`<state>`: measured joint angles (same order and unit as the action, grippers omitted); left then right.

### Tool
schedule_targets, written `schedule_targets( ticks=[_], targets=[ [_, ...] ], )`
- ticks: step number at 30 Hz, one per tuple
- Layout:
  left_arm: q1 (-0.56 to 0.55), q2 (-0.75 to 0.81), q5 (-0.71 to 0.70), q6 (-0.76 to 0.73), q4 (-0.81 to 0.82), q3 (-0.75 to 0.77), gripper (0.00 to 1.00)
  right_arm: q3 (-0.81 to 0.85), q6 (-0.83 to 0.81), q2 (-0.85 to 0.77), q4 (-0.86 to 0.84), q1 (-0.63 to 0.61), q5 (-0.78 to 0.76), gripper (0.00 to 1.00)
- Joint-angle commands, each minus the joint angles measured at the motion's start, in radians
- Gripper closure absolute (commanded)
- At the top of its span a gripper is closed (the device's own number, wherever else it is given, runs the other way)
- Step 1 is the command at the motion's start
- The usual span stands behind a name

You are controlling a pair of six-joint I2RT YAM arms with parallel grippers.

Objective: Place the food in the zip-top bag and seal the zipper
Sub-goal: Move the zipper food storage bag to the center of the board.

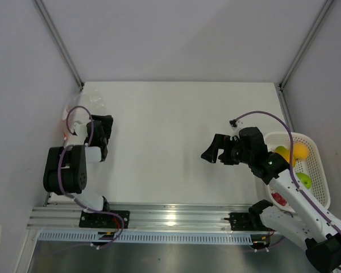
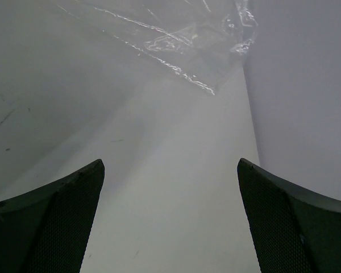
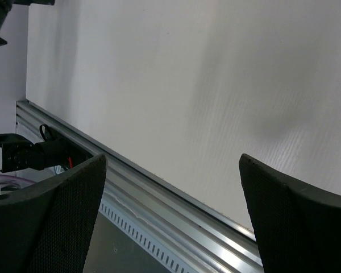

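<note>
The zip-top bag's near edge (image 2: pixel 169 66) is lined up with the gap between the open fingers. My left gripper should keep going toward the bag's corner (image 2: pixel 211 91) and close there.
The zip-top bag (image 1: pixel 86 104) lies crumpled and clear in the table's far left corner, against the wall. Its orange-red zipper (image 1: pixel 65 126) shows faintly beside the left arm. My left gripper (image 1: pixel 102 120) is open just short of the bag. In the left wrist view the bag (image 2: pixel 182 45) lies ahead of the open left gripper (image 2: pixel 170 162), with nothing between the fingers. The food sits in a white mesh basket (image 1: pixel 321 170) at the right: a yellow-orange fruit (image 1: pixel 299 151), a lime green one (image 1: pixel 304 181) and a red one (image 1: pixel 279 199). My right gripper (image 1: pixel 211 149) is open over the table, left of the basket, holding nothing (image 3: pixel 172 156).
A white table (image 1: pixel 170 125) is bounded by grey walls at the back and both sides. An aluminium rail (image 1: pixel 170 216) carrying both arm bases runs along the near edge, and it shows under the right gripper in the right wrist view (image 3: pixel 176 199).
</note>
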<state>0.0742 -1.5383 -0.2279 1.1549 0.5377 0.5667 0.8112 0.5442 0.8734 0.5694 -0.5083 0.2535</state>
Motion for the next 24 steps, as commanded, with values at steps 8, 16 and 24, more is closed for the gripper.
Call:
schedule_targets(
  ticks=[8,16,24],
  targets=[
    [0.064,-0.295,0.030,0.236,0.449,0.122,0.01,0.011,-0.041,0.050,-0.091,0.019,0.056,0.01],
    [0.121,-0.428,0.050,0.299,0.412,0.275,0.01,0.013,-0.043,0.078,-0.109,0.031,0.062,0.01],
    [0.162,-0.500,0.087,0.312,0.301,0.383,0.16,0.022,-0.043,0.095,-0.112,0.037,0.052,0.01]
  ],
)
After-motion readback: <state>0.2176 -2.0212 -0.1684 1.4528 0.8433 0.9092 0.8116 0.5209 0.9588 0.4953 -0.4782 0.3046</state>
